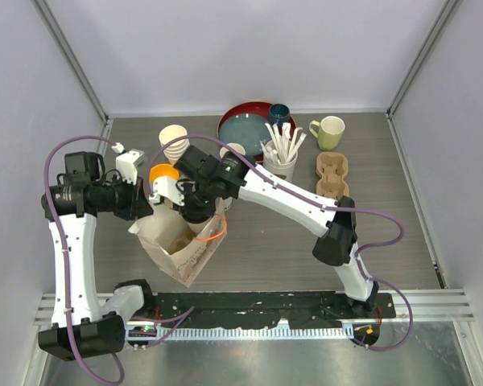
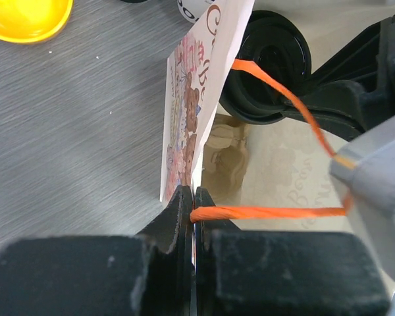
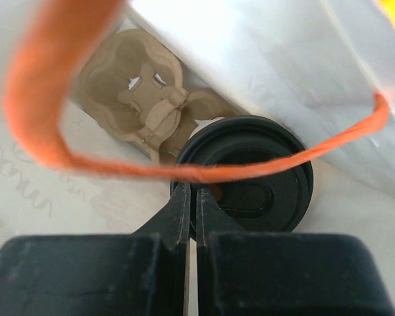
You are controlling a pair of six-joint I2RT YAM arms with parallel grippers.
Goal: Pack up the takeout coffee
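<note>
I keep lowering the coffee cup (image 3: 253,184) with my right gripper, as it hangs with its lid up over the cardboard carrier's well (image 3: 205,118) inside the open bag, until its base sits there.
A takeout coffee cup shows by its round black sip lid (image 3: 263,174) in the right wrist view and also in the left wrist view (image 2: 271,59). My right gripper (image 3: 197,189) is shut on the lid's near rim and holds the cup inside the mouth of the printed paper bag (image 1: 185,259). A cardboard cup carrier (image 3: 135,99) lies at the bag's bottom, just beside the lid. My left gripper (image 2: 193,199) is shut on the bag's upper edge (image 2: 191,99), next to an orange handle (image 2: 270,212). The second lidded cup is not clearly in view.
Behind the bag are a yellow bowl (image 1: 163,173), a stack of open paper cups (image 1: 174,137), a red tray with a blue plate (image 1: 249,129), a dark teal mug (image 1: 278,114), a cup of stirrers (image 1: 280,159), a yellow-green mug (image 1: 330,132) and spare cardboard carriers (image 1: 332,175).
</note>
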